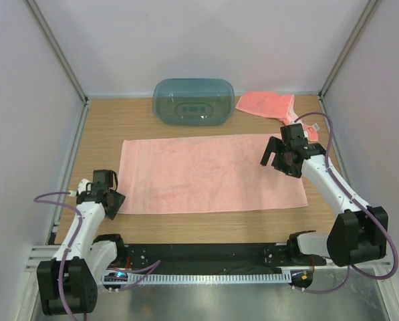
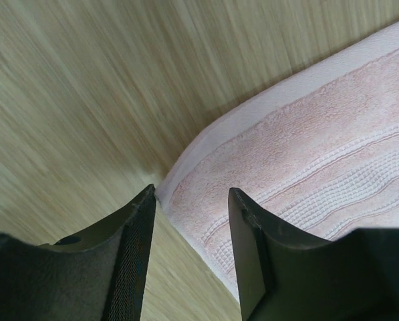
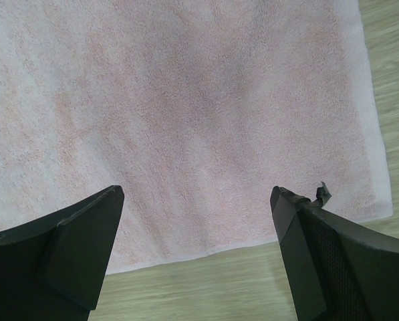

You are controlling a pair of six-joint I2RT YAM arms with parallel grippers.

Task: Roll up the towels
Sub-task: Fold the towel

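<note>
The salmon-pink towel's long, thin near edge (image 1: 256, 209) is loose. I expect its middle (image 1: 212, 211) to droop and drag behind when I lift the corners and carry them outward.
One salmon-pink towel (image 1: 212, 174) lies spread flat across the middle of the table. A second towel (image 1: 266, 104) sits crumpled at the back right. My left gripper (image 1: 112, 200) is low at the flat towel's near-left corner. In the left wrist view that gripper (image 2: 192, 194) has its jaws part-way apart, and the ribbed corner of the towel (image 2: 319, 147) lies between the fingertips, not pinched. My right gripper (image 1: 279, 159) hangs over the towel's far-right part. It (image 3: 196, 194) stands wide open above the towel (image 3: 186, 100), close to one edge, holding nothing.
A translucent teal tub (image 1: 193, 101) stands open side up at the back, just behind the flat towel. Bare wood table (image 1: 99, 134) runs around the towel. White walls close in the left, right and back sides.
</note>
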